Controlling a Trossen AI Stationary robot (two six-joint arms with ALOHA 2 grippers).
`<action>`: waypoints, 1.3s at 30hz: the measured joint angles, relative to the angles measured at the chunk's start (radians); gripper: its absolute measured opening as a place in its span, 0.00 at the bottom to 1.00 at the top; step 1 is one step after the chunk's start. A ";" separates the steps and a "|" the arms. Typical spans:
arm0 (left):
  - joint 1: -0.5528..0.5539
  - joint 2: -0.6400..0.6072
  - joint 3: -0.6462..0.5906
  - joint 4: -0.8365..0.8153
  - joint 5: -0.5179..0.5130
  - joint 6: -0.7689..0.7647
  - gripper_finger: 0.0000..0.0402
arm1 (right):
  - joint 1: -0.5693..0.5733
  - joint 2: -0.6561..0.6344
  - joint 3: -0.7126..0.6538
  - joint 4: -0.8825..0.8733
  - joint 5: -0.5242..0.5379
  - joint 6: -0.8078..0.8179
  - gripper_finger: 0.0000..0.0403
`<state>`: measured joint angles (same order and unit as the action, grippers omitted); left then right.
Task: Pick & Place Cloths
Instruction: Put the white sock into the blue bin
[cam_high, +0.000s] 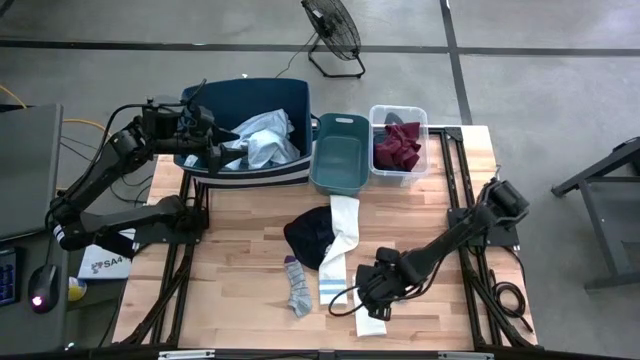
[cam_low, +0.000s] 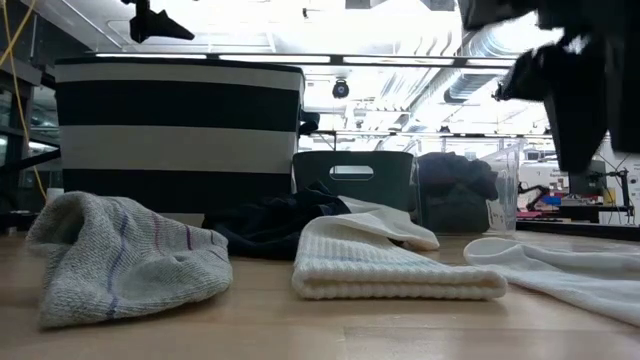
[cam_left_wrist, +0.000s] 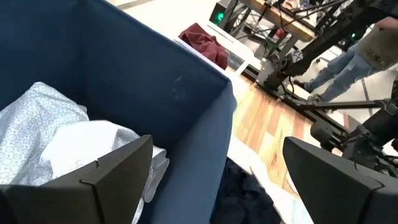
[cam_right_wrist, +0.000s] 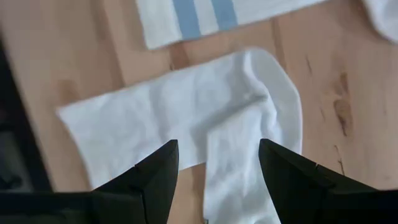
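Note:
The plain white sock's fold (cam_right_wrist: 244, 124), clear of the striped sock, lines up with my right fingers' gap; they should carry on lowering until astride it.
My right gripper (cam_high: 368, 290) hangs open over a plain white sock (cam_right_wrist: 205, 118) that lies flat near the table's near edge (cam_high: 372, 318); in the low view it stays above the sock (cam_low: 570, 270). A blue-striped white sock (cam_high: 340, 245), a dark cloth (cam_high: 306, 238) and a grey sock (cam_high: 297, 285) lie mid-table. The striped sock's upper part rests on the dark cloth. My left gripper (cam_high: 205, 135) is open above the big navy bin's rim (cam_left_wrist: 186, 81), beside the pale blue-white shirt (cam_left_wrist: 68, 137) inside. A maroon cloth (cam_high: 400, 145) sits in the clear bin.
A teal bin (cam_high: 340, 150) stands between the navy bin (cam_high: 250, 100) and the clear bin (cam_high: 425, 130) along the table's far edge. Bare wood lies left of the grey sock and right of the white sock. A fan (cam_high: 332, 35) stands on the floor beyond.

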<state>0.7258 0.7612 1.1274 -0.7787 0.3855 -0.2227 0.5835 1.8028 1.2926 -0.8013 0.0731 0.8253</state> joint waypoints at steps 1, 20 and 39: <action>0.000 0.000 0.000 -0.007 0.000 0.007 0.87 | 0.000 0.015 0.000 0.000 0.001 -0.001 0.53; -0.128 -0.182 -0.086 -0.080 0.079 -0.032 0.87 | -0.002 0.152 0.000 0.096 0.003 0.019 0.53; -0.409 -0.333 -0.361 0.284 -0.057 -0.126 0.87 | -0.003 0.147 -0.055 0.057 0.003 0.042 0.40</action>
<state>0.3172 0.4284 0.7669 -0.4945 0.3283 -0.3483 0.5800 1.9494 1.2380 -0.7440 0.0759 0.8672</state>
